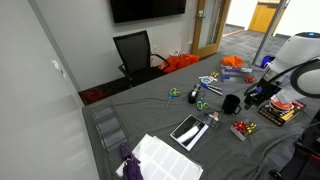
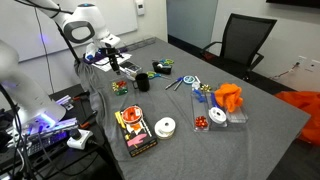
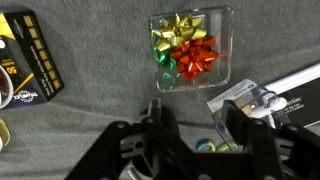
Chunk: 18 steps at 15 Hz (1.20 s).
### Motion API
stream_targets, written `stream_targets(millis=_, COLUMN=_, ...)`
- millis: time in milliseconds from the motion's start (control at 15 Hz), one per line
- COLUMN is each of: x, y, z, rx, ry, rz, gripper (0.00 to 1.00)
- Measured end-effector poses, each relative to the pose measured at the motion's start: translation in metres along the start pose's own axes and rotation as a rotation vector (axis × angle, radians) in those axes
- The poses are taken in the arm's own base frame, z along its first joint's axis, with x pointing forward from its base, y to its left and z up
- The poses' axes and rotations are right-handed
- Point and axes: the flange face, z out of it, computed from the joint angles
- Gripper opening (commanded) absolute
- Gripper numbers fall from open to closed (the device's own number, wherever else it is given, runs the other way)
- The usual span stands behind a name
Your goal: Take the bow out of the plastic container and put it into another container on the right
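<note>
My gripper should move over, turn and pinch the gold bow (image 3: 180, 29), because it is hovering short of the container, where other bows (image 3: 200, 59) crowd the gold bow.
The small clear plastic container (image 3: 221, 76) lies on the grey table and holds the gold bow (image 3: 180, 27), a red bow (image 3: 198, 58) and a green bow (image 3: 165, 62). It also shows in both exterior views (image 1: 244, 128) (image 2: 120, 87). My gripper (image 3: 197, 125) is open and empty. It hovers above the table just short of the container and does not touch it, as both exterior views (image 1: 250, 98) (image 2: 113, 62) show. The dark rectangular box (image 2: 135, 132) with red and yellow items lies beside the container (image 1: 283, 110) (image 3: 28, 60).
A black mug (image 1: 230, 103) (image 2: 142, 82) stands near the gripper. A white roll (image 2: 165, 126), scissors (image 2: 151, 75), another clear tub with a red bow and orange cloth (image 2: 229, 97) lie on the table. A white-labelled package (image 3: 268, 92) lies by my right finger.
</note>
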Motion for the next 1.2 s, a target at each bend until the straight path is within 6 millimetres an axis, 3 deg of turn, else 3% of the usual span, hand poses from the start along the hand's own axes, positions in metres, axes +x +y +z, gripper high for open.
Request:
stream_targets(millis=667, x=-0.023, y=-0.007, z=0.047, rx=-0.147, ry=-0.145, rz=0.327, gripper=1.0)
stream_targets(millis=800, x=-0.023, y=-0.009, z=0.059, rx=-0.174, ry=-0.158, rz=0.37, gripper=0.72)
stream_targets(millis=1200, x=-0.018, y=-0.014, z=0.081, rx=-0.201, ry=-0.189, rz=0.435, gripper=0.29)
